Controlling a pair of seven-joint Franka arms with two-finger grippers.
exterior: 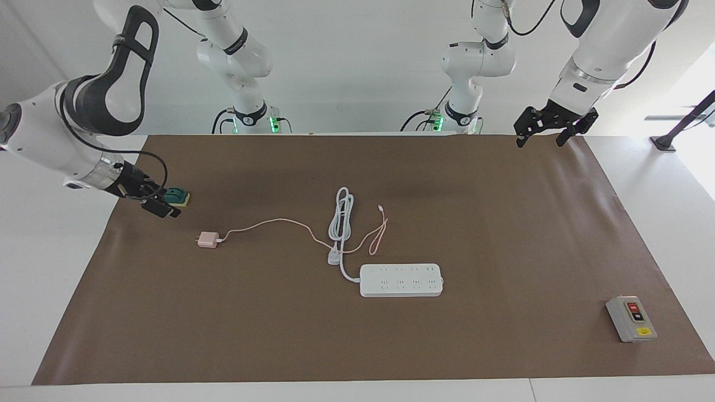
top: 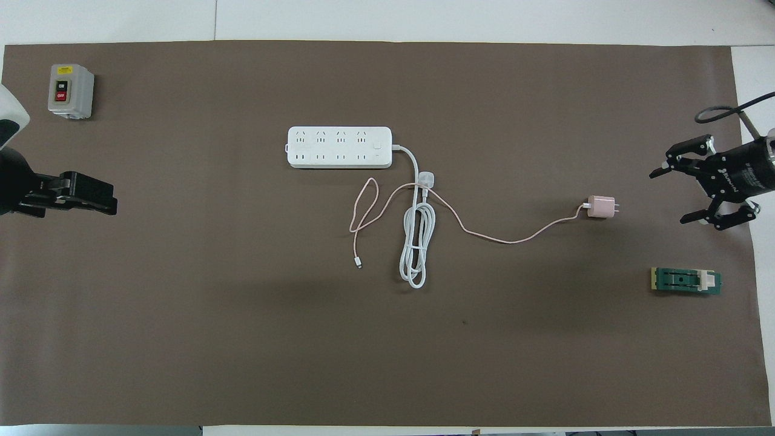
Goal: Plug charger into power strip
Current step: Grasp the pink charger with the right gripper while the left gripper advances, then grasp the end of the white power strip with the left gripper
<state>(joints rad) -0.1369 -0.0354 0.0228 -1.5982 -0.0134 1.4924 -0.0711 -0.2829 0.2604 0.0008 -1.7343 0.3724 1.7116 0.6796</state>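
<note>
My gripper will carry the charger, and the pink cable (top: 501, 241) will come away and leave the coil as it is, because the cable lies loosely across the white cord (top: 417, 184).
The pale-pink charger (exterior: 208, 240) (top: 600, 207) lies on the brown mat toward the right arm's end, prongs pointing away from the strip. Its thin pink cable (exterior: 268, 223) (top: 514, 241) trails to the middle of the mat. The white power strip (exterior: 401, 280) (top: 339, 147) lies flat mid-table, sockets up, farther from the robots than the charger. My right gripper (exterior: 165, 202) (top: 671, 197) is open and low over the mat beside the charger, apart from it. My left gripper (exterior: 549, 134) (top: 91, 200) is open and empty, waiting over the left arm's end of the mat.
The strip's thick white cord is coiled (exterior: 342, 215) (top: 415, 248) with its white plug (exterior: 334, 258) (top: 427, 179) next to the strip, crossing the pink cable. A green block (exterior: 177, 195) (top: 686, 280) lies near the right gripper. A grey button box (exterior: 631, 319) (top: 71, 91) stands at the left arm's end.
</note>
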